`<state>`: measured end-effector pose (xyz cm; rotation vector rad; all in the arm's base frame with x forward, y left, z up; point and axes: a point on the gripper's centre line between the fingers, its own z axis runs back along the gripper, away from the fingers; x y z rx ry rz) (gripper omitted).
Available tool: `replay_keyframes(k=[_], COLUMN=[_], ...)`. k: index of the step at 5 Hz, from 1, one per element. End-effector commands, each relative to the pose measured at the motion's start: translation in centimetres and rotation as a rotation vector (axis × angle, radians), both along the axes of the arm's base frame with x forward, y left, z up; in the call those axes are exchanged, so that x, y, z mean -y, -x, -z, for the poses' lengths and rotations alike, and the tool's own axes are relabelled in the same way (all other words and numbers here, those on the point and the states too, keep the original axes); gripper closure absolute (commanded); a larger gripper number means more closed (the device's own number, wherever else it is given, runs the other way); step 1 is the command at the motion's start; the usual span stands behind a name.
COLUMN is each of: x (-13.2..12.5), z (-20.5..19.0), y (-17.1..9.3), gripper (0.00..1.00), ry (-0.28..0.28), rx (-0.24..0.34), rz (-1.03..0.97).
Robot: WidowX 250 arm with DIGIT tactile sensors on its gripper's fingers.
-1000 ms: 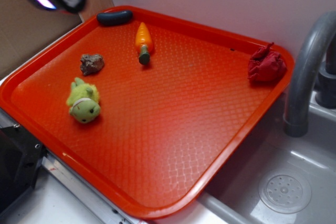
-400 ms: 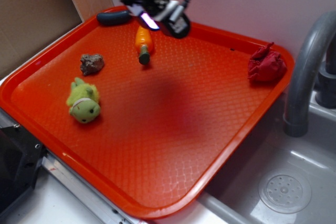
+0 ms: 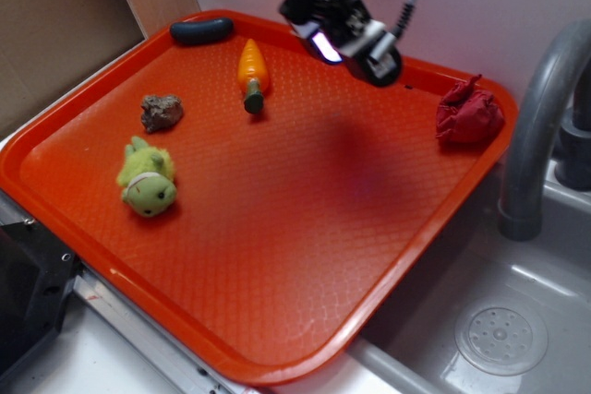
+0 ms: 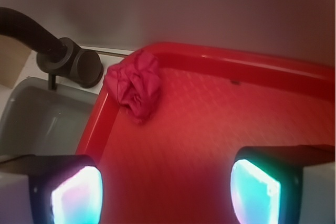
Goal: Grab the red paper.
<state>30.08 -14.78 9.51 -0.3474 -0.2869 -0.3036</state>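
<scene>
The red paper (image 3: 470, 114) will stay bunched up when I lift and carry it, because the crumpled folds (image 3: 455, 108) are gathered into a compact ball.
The red paper (image 3: 469, 113) is a dark crimson crumpled wad lying in the far right corner of the orange-red tray (image 3: 277, 320). In the wrist view the red paper (image 4: 135, 85) sits ahead and left of centre, against the tray's rim (image 4: 94, 129). My gripper (image 3: 355, 48) hangs above the tray's back edge, left of the wad and well apart from it. Seen from the wrist, the gripper (image 4: 165, 192) is open, its glowing pads (image 4: 79, 195) wide apart with only bare tray between them.
On the tray's left half lie a green plush toy (image 3: 146, 180), a brown rock (image 3: 162, 112), an orange toy carrot (image 3: 251, 69) and a black oblong object (image 3: 201, 31). A grey faucet (image 3: 540, 117) rises over the sink (image 3: 503, 334) to the right, close to the wad.
My gripper has swept from the far left corner rightward along the tray's back edge, past the carrot, toward the red paper. Nothing on the tray has moved.
</scene>
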Motion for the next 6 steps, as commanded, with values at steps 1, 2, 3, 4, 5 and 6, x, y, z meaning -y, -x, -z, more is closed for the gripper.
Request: replay_keyframes(k=[1, 2, 3, 4, 5, 6], x=[3.7, 5.0, 6.3, 7.4, 7.0, 6.7], z=[0.2, 1.5, 2.8, 3.9, 4.5, 4.7], y=[-1.9, -2.1, -2.6, -2.7, -3.6, -4.4], gripper=[0.0, 0.0, 0.0, 0.0, 0.0, 0.0], ry=[-0.002, -0.021, -0.027, -0.061, -0.064, -0.057], rx=[0.024, -0.002, -0.036, -0.05, -0.07, -0.091], rz=[0.054, 0.057, 0.103, 0.116, 0.075, 0.044])
